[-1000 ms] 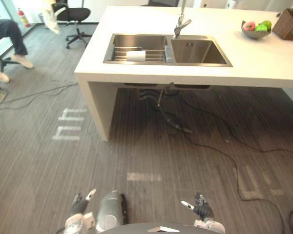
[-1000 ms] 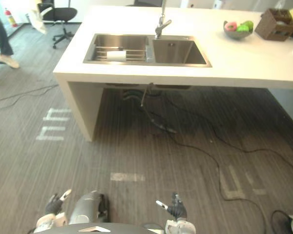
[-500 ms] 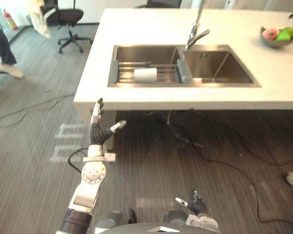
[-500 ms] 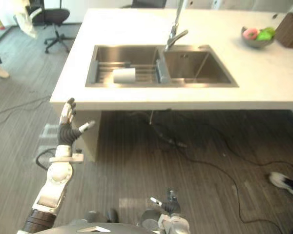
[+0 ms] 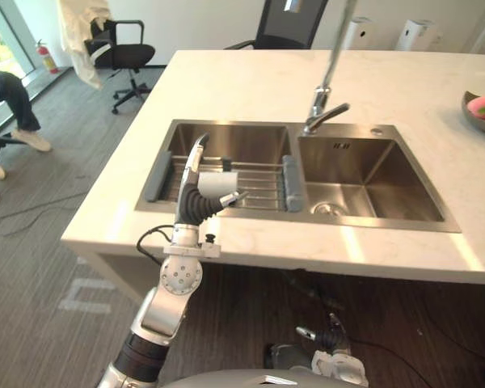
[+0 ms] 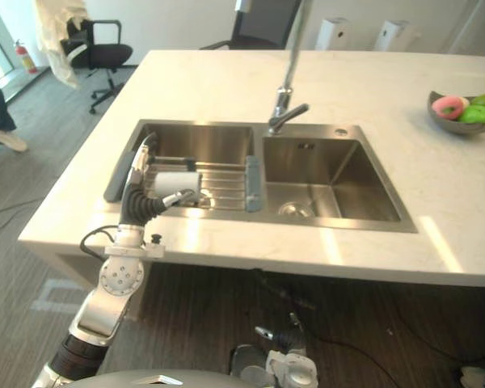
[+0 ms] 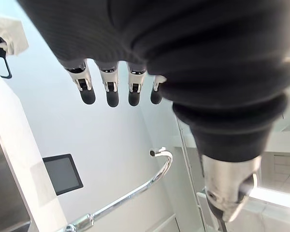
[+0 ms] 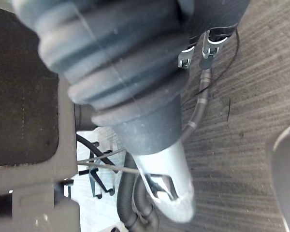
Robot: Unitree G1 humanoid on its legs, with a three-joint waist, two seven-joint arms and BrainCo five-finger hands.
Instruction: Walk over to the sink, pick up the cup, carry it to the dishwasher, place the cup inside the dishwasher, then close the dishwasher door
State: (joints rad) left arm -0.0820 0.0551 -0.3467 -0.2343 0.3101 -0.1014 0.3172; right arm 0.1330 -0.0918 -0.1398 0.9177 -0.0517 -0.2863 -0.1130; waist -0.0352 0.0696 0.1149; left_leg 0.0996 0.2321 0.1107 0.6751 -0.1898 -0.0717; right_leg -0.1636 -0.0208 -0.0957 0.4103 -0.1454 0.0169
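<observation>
The robot will lift the white cup (image 5: pixel 218 184) away empty and leave the rack behind, since the cup is lying on its side across the wire rack (image 5: pixel 261 183).
A white cup (image 5: pixel 217 183) lies on its side on a wire rack (image 5: pixel 260 181) across the left basin of the steel sink (image 5: pixel 364 182). My left hand (image 5: pixel 194 202) is raised just in front of the counter's near edge, open with fingers pointing forward. It overlaps the cup's near side in the eye views and holds nothing; whether it touches the cup I cannot tell. The left wrist view shows its straight fingers (image 7: pixel 111 89) against the wall. Down near the floor hangs my right hand (image 5: pixel 327 356), relaxed and holding nothing.
A tall faucet (image 5: pixel 327 89) rises between the two basins. The white countertop (image 5: pixel 250 85) carries a fruit bowl (image 5: pixel 483 109) at the far right. Office chairs (image 5: pixel 125 52) and a seated person's legs (image 5: pixel 12 101) are at the far left.
The camera has come much closer to the sink. My left hand rose from beside my body to counter height, right before the cup. The right hand stayed low.
</observation>
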